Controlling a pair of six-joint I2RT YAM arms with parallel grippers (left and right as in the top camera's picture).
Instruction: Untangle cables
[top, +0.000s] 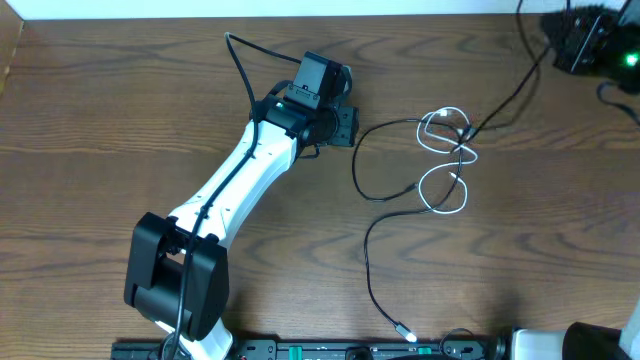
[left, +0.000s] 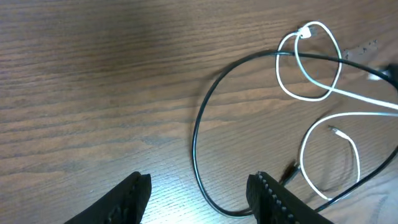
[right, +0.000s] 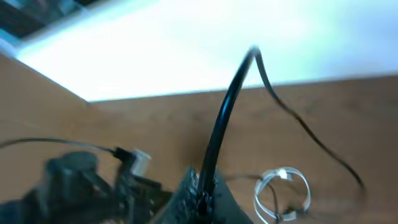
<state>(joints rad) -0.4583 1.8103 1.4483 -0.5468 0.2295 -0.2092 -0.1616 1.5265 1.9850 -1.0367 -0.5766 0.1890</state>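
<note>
The black cable being held still goes into the white cable's loops (top: 467, 138). My right gripper should move back over the tangle (top: 448, 168) and lift the black cable free.
The black cable (top: 356, 170) lies in loops on the wooden table, tangled with the white cable (top: 445, 200) at mid right. My right gripper (top: 572, 42) is at the far right corner, shut on the black cable (right: 214, 134), which runs taut from the tangle up to it. The white cable's loop (right: 283, 186) lies beyond its closed fingers (right: 205, 190). My left gripper (top: 345, 125) hovers open left of the tangle. Its fingers (left: 134, 193) stand apart above the black loop (left: 198, 143), touching nothing. The white cable (left: 311, 62) lies ahead to the right.
The left arm (top: 240, 180) stretches diagonally from its base (top: 175, 275) at the near left. A black rail (top: 330, 350) runs along the near edge. The table's far edge (top: 300, 15) is close behind my right gripper. A thick robot wire (top: 240, 65) arcs by the left wrist.
</note>
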